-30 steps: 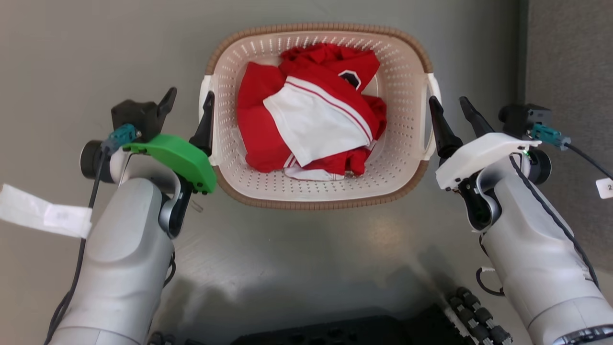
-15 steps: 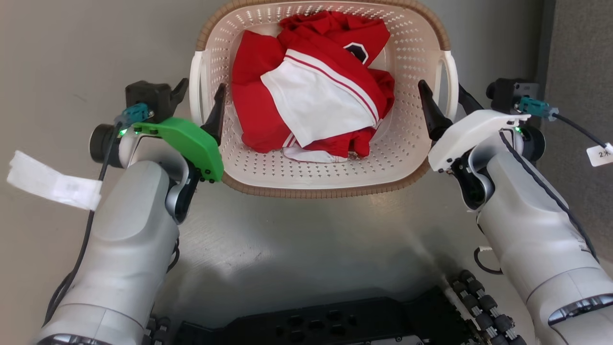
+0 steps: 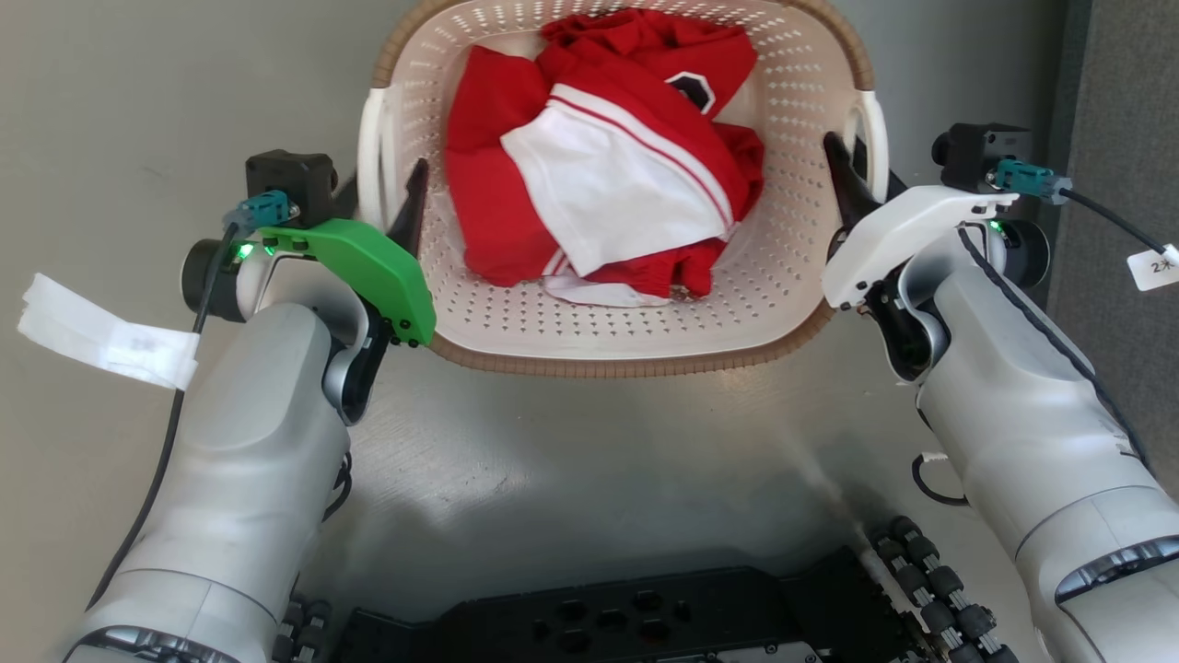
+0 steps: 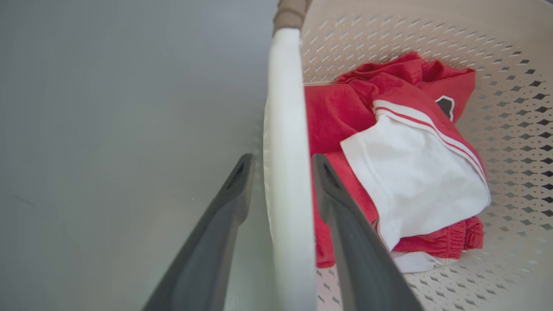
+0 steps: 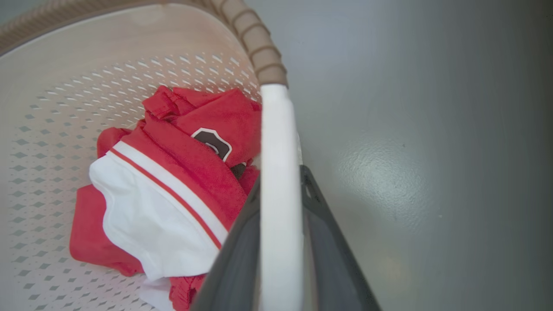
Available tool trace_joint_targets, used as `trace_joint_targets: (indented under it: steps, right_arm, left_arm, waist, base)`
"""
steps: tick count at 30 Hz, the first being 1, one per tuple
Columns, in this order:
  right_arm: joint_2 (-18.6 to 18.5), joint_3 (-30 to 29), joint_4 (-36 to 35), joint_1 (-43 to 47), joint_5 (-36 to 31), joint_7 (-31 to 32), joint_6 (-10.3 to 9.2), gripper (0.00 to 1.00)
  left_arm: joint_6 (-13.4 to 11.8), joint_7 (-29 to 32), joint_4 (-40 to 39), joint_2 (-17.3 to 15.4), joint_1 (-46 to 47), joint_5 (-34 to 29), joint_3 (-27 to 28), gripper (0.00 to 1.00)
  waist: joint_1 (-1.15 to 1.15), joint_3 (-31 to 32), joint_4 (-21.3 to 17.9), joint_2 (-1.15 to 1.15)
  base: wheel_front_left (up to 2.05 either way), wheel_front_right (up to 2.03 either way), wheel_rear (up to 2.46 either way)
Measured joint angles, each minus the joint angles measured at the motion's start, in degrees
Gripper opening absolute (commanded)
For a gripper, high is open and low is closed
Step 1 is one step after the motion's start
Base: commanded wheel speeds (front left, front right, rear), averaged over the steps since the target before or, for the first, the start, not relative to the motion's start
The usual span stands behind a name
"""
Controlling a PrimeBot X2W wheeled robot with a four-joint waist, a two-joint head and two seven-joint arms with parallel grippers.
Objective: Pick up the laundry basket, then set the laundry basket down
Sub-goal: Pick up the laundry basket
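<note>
I expect the heap to come along in its folds when I lift the laundry basket, because the red and white clothes [image 3: 608, 166] sag low inside the basket's sides [image 3: 630, 331].
The laundry basket [image 3: 626, 364] is cream perforated plastic with a brown woven rim and white side handles. It stands on the grey floor with red and white clothes [image 3: 608, 157] inside. My left gripper [image 3: 385, 175] is open and straddles the left handle [image 4: 285, 129], one finger outside the basket and one inside, with small gaps on both sides [image 4: 283, 157]. My right gripper [image 3: 846, 147] is shut on the right handle [image 5: 278, 129], both dark fingers pressed against the white bar [image 5: 281, 172].
The robot's dark base [image 3: 645, 617] lies along the bottom edge, close in front of the basket. A darker grey panel [image 3: 1124, 92] runs down the right side. A white tag [image 3: 101, 331] hangs from the left arm's cable. Bare grey floor surrounds the basket.
Both grippers moved down to straddle the basket's handles, and the right fingers then closed on the right handle. The head view has also shifted, so the basket sits higher in it.
</note>
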State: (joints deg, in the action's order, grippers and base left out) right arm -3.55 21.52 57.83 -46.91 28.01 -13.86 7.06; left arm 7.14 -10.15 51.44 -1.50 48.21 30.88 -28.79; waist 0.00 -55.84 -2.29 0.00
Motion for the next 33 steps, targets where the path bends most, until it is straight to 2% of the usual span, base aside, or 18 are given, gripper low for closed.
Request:
trace_joint_targets:
  steps: [16, 27, 33]
  right_arm:
    - [-0.1, 3.2, 2.0, -0.7, 3.6, -0.2, -0.02, 0.00]
    - [0.0, 7.6, 2.6, 2.2, 9.7, -0.2, -0.02, 0.00]
    - [-0.1, 10.5, 2.5, 3.2, 12.7, 1.9, -0.10, 0.00]
  left_arm:
    - [-0.2, -1.0, 3.2, -0.2, 0.9, 5.4, -3.9, 0.00]
    - [-0.1, 0.5, 6.1, -0.4, -0.6, 10.4, -6.6, 0.00]
    - [-0.1, 2.3, 7.2, -0.5, -2.2, 12.6, -7.6, 0.00]
  waist:
    - [0.00, 2.6, -0.3, 0.00]
    - [0.00, 10.4, -1.1, 0.00]
    - [0.00, 15.1, -1.5, 0.00]
  base:
    - [0.00, 0.00, 0.00]
    - [0.00, 0.00, 0.00]
    - [0.00, 0.00, 0.00]
